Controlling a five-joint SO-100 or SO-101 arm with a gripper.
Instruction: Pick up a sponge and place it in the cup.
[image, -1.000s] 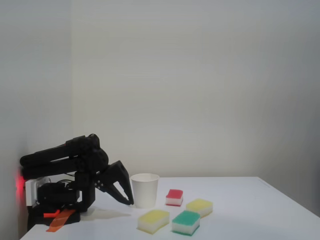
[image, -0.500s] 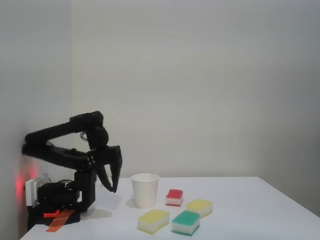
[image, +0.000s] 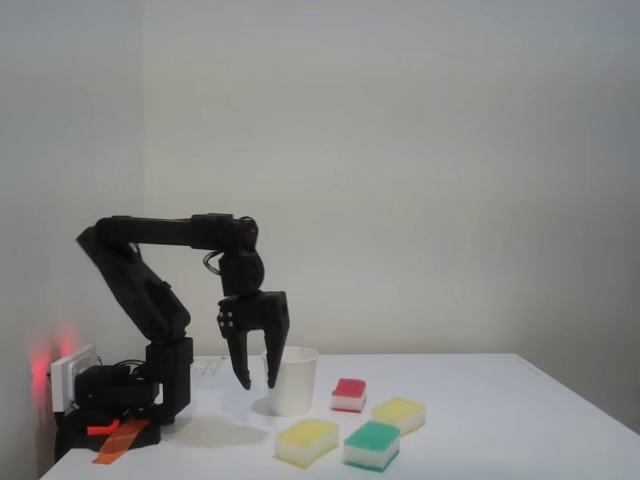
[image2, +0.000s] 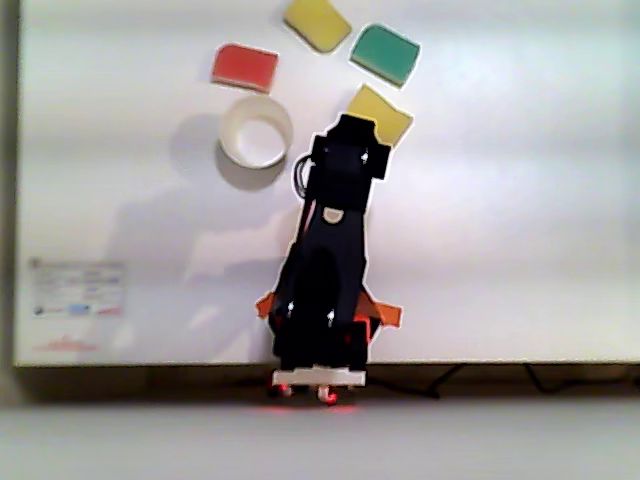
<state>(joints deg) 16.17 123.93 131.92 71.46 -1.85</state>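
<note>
The green-topped sponge (image: 372, 446) is only a narrow gap (image: 341, 448) away from the pale yellow sponge. It should get pushed aside a little and turn when I pick up the pale yellow sponge.
The sponge (image: 307, 441) is a pale yellow block with a white underside, lying flat at the front of the table. In the other view the sponge (image2: 386, 112) is partly covered by the arm's wrist. The white paper cup (image: 292, 381) stands upright behind it and its mouth (image2: 256, 131) looks empty. My gripper (image: 257, 381) hangs pointing straight down, fingers spread and holding nothing. It overlaps the cup's left edge in the fixed view. From above, my gripper (image2: 350, 140) sits between the cup and the sponge.
A red-topped sponge (image: 349, 395), a deeper-yellow sponge (image: 400, 413) and a green-topped sponge (image: 372, 444) lie to the right of the cup. The arm's base (image: 130, 395) with orange tape sits at the left edge, beside a white box. A printed label (image2: 75, 300) lies near the base.
The arm has unfolded from its low rest pose, rising and reaching out. The gripper swung from slanting beside the cup to pointing straight down, and its fingers spread wider.
</note>
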